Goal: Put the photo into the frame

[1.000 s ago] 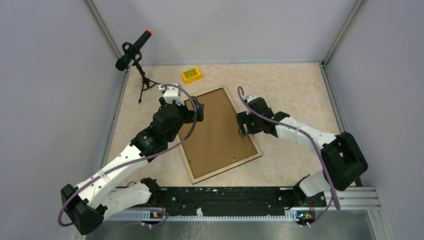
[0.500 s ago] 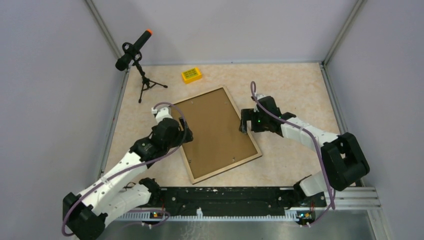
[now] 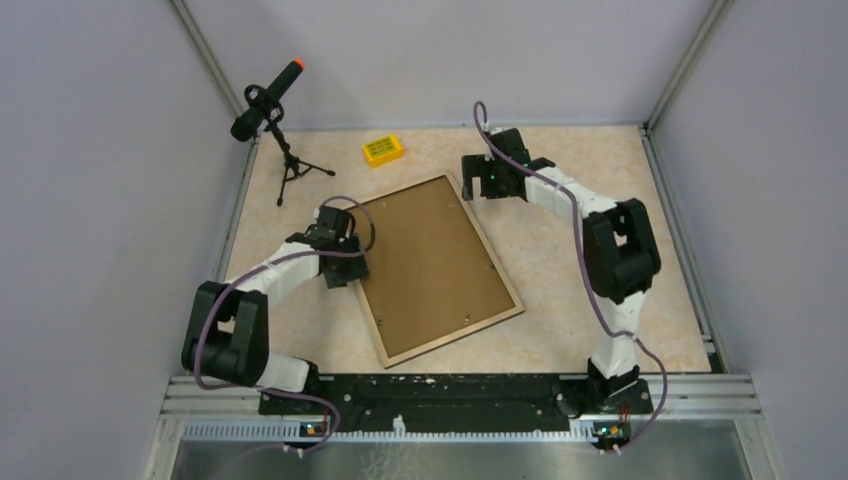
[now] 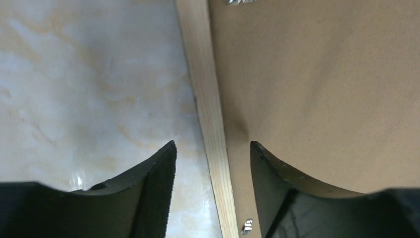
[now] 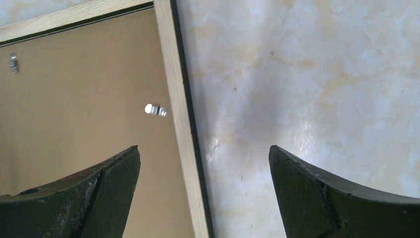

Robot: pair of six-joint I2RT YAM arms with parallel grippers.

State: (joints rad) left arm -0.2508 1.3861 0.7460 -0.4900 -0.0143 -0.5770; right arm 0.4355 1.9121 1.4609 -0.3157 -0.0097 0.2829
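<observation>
The frame lies slanted [image 3: 435,262] between my two grippers, so my right gripper should grab the wood side [image 5: 179,99] close to the frame's far corner and help my left gripper turn the frame squarer.
The frame [image 3: 455,336] lies face down in the middle of the table, its light wood back up, with the brown hardboard backing sheet [image 3: 430,265] set in it. The photo is hidden. My left gripper [image 3: 347,270] is open and low over the frame's left edge. In the left wrist view its jaws [image 4: 212,148] straddle the wood strip [image 4: 208,114] and hold nothing. My right gripper [image 3: 474,187] is open by the frame's far right corner. In the right wrist view it [image 5: 204,151] straddles the right wood strip [image 5: 173,99], empty.
A yellow box [image 3: 383,149] lies at the back, beyond the frame. A telescope on a small black tripod [image 3: 288,160] stands at the back left. Small metal tabs [image 5: 156,110] sit on the backing near the frame's rim. Grey walls close the table's left, back and right.
My left gripper has drawn back from the frame's far left corner down to its left edge. My right gripper has moved from the middle of the right edge up to the far right corner.
</observation>
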